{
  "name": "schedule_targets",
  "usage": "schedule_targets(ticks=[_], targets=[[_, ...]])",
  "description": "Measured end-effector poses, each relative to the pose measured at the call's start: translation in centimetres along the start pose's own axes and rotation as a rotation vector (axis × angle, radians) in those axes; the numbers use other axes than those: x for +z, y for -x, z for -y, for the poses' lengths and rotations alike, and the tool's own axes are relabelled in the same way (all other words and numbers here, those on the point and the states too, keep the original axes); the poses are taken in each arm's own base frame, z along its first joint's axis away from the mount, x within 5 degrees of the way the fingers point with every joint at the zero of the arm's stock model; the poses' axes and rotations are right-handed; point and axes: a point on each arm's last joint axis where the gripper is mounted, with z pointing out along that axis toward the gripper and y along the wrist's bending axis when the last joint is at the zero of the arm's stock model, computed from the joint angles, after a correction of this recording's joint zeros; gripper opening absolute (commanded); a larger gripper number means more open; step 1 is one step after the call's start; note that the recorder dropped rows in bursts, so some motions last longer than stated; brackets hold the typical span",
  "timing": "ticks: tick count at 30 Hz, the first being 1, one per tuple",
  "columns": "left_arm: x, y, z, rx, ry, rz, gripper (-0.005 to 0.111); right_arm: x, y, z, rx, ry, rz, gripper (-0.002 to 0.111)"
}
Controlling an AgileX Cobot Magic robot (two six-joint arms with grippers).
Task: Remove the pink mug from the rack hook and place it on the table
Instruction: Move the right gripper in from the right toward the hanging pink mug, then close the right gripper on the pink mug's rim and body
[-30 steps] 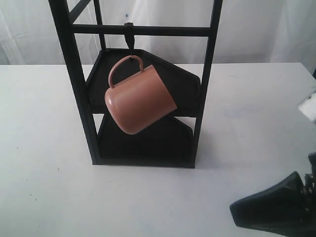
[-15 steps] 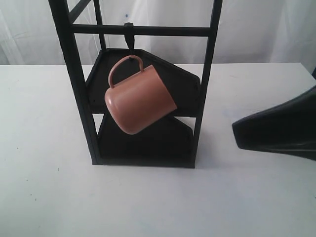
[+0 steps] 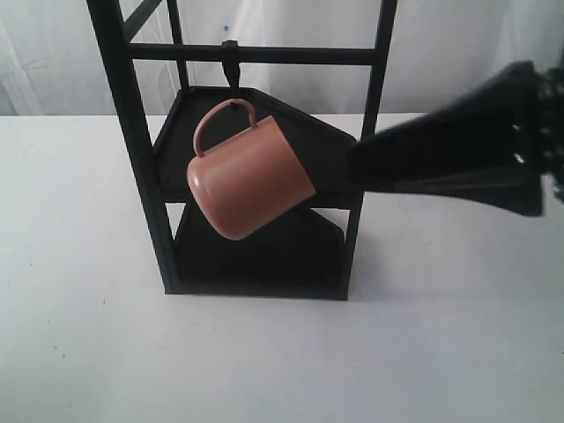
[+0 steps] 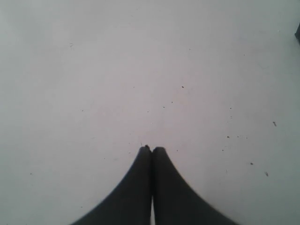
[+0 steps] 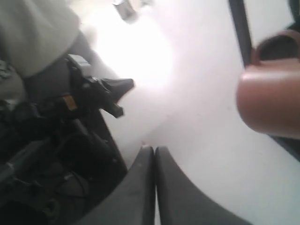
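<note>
The pink mug's open end (image 3: 293,155) faces my right gripper and the way to it is clear. I should keep reaching in and opening my fingers until they are on both sides of the mug's rim (image 3: 308,185).
The pink mug (image 3: 251,181) hangs tilted by its loop handle from the small black rack hook (image 3: 232,66) under the rack's crossbar, its base turned toward the exterior camera. In the right wrist view the pink mug (image 5: 272,91) shows blurred at one edge. My right gripper (image 3: 359,166) reaches in from the right at mug height, its tip just right of the mug near the rack's right post; its fingers are pressed together and empty, as the right gripper (image 5: 154,149) also shows in its wrist view. My left gripper (image 4: 152,149) is shut over bare white table (image 4: 140,70), outside the exterior view.
The tall black rack (image 3: 132,159) with two dark shelves stands on the white table (image 3: 79,335) at centre back. A dark arm with cables (image 5: 70,131) fills one side of the right wrist view. White curtains hang behind the table.
My right gripper has risen from the table's front right corner and swung left to the rack's right post beside the mug. The mug and rack have not moved.
</note>
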Motion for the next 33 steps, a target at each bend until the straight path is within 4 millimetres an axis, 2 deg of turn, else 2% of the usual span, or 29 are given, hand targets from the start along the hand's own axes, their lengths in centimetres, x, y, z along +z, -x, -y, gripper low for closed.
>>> schedule_targets(ticks=[4,7,14,19,26,30,33], targets=[[0.0,0.0,0.0,0.000,0.000,0.000,0.000,2.2,0.8,2.0,0.068,0.108,0.022,0.000],[0.0,0.0,0.0,0.000,0.000,0.000,0.000,3.6,0.8,3.9,0.116,0.099,0.004,0.000],[0.0,0.0,0.0,0.000,0.000,0.000,0.000,5.3,0.6,6.4,0.141,0.060,-0.008,0.002],[0.0,0.0,0.0,0.000,0.000,0.000,0.000,5.8,0.6,7.3,0.066,0.032,-0.002,0.020],[0.0,0.0,0.0,0.000,0.000,0.000,0.000,5.9,0.9,8.2,0.051,-0.054,0.040,0.049],[0.0,0.0,0.0,0.000,0.000,0.000,0.000,6.0,0.8,8.5,0.045,-0.068,0.026,0.051],[0.0,0.0,0.0,0.000,0.000,0.000,0.000,6.8,0.3,9.5,0.068,-0.073,-0.006,0.051]])
